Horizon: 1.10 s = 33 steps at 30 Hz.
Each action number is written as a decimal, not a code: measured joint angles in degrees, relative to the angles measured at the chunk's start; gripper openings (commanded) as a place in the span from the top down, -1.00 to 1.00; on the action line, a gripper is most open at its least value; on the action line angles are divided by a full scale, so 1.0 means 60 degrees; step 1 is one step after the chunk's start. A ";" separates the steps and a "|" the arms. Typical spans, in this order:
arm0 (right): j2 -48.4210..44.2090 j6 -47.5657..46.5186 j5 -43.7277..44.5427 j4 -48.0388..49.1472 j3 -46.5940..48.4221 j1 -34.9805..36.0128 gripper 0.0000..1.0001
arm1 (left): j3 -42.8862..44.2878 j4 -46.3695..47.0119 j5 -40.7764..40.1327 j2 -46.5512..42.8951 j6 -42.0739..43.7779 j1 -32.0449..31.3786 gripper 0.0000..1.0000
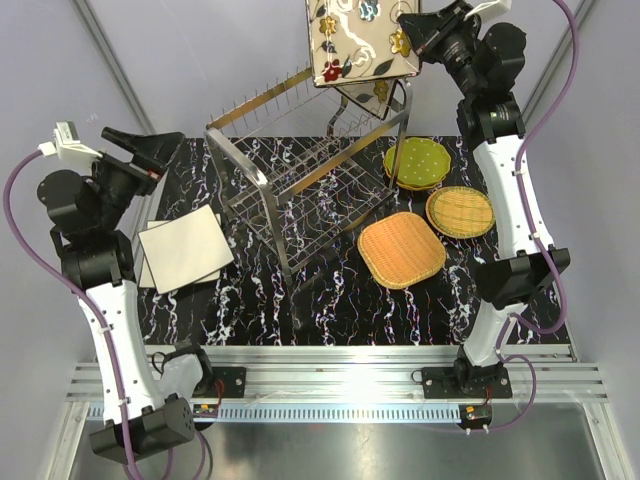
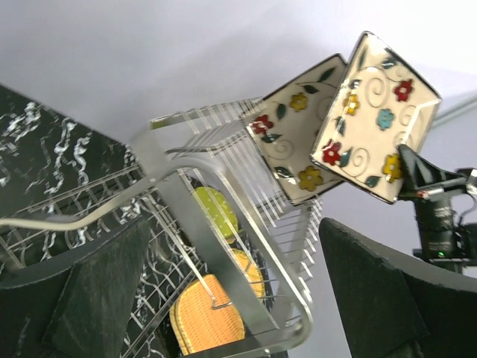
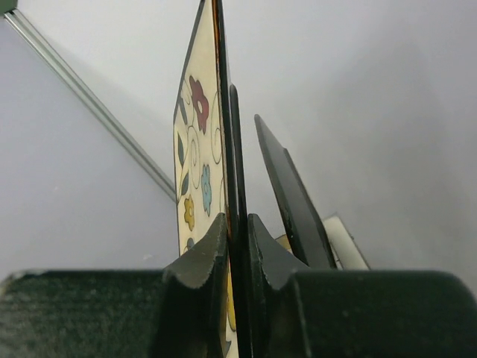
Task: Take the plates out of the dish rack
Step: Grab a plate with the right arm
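My right gripper is pinching one edge of the flowered plate (image 1: 408, 58), and the plate's opposite edge (image 1: 312, 60) is free. My left gripper keeps going toward that free edge and closes there.
My right gripper (image 1: 408, 36) is shut on the edge of a cream flower-patterned plate (image 1: 358, 40), holding it upright in the air above the far right end of the chrome dish rack (image 1: 300, 185). In the right wrist view both fingers (image 3: 201, 261) pinch the plate's rim (image 3: 195, 149). From the left wrist, a second flowered plate (image 2: 294, 138) stands in the rack's prongs (image 2: 223, 246) just behind the lifted one (image 2: 376, 115). My left gripper (image 1: 152, 152) hangs open with nothing in it, left of the rack.
Cream square plates (image 1: 185, 248) lie stacked on the mat left of the rack. To its right sit a green dotted plate (image 1: 418, 162) and two wicker plates (image 1: 460, 211) (image 1: 401, 249). The black marbled mat (image 1: 330, 300) ends near the arm bases.
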 measured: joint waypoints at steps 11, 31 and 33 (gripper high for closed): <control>-0.0004 0.1869 -0.0765 -0.0004 -0.0047 0.0000 1.00 | 0.0678 0.0721 -0.0058 0.0379 -0.0149 -0.1541 -0.98; -0.0280 0.3238 -0.1858 0.0058 -0.1574 0.0747 1.00 | 0.1945 0.1042 -0.1078 0.1996 0.0259 -0.4350 -0.98; -0.0346 0.3297 -0.1956 0.0058 -0.1676 0.0867 1.00 | 0.1945 0.1045 -0.1162 0.2029 0.0266 -0.4422 -0.98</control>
